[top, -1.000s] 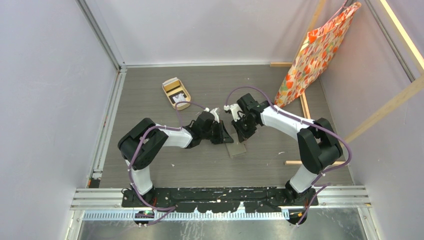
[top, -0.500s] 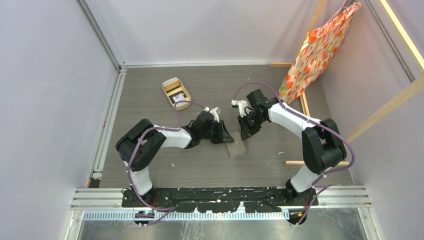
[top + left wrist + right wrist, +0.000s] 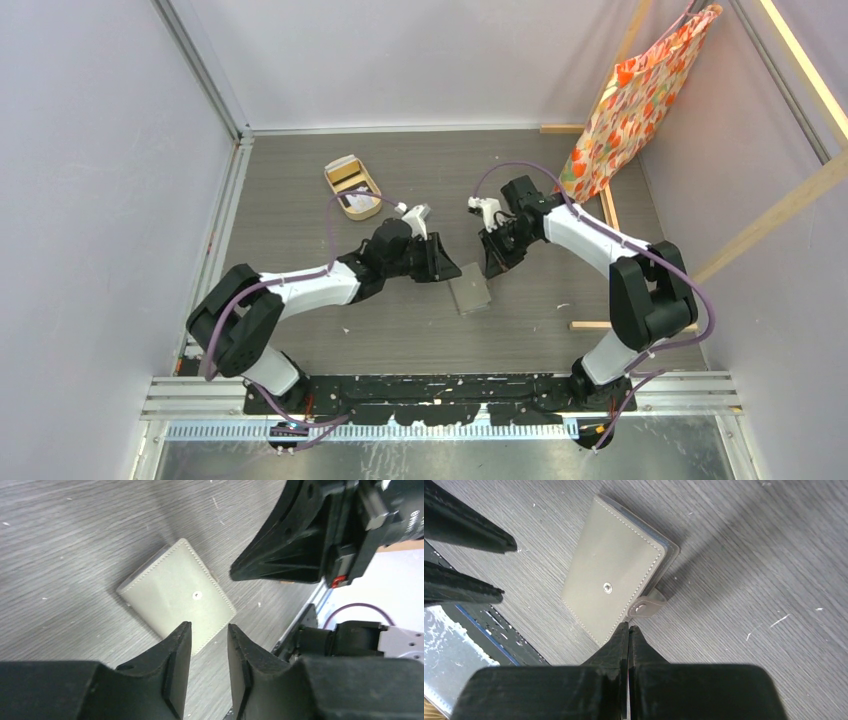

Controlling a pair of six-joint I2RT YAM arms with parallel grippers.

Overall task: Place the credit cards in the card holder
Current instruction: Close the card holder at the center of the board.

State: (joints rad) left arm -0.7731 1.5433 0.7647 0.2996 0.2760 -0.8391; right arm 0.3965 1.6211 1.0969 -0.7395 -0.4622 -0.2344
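The snap tab [image 3: 645, 607] sticks out and the card holder lies unheld, so my left gripper should steady its far end [image 3: 153, 567] before my right gripper folds the tab over.
The card holder [image 3: 470, 290] lies closed and flat on the table, a grey-brown wallet with its snap tab [image 3: 646, 606] loose at one edge. It also shows in the left wrist view [image 3: 175, 592] and the right wrist view [image 3: 616, 575]. My left gripper [image 3: 447, 270] hovers just left of it, its jaws a little apart and empty [image 3: 209, 630]. My right gripper [image 3: 493, 262] is shut and empty [image 3: 628, 626], its tip just above the wallet's edge by the tab. A pale credit card [image 3: 360, 203] lies in the tan tray.
The tan oval tray [image 3: 340, 190] stands at the far left of the table. A patterned orange bag [image 3: 630, 95] hangs at the far right, with wooden strips on the floor beside it [image 3: 610, 210]. The rail with the arm bases runs along the near edge [image 3: 440, 390].
The left arm has stretched out, its elbow swinging left and down, while its gripper stays by the wallet. The right wrist has drawn back a little. The wallet has barely moved.
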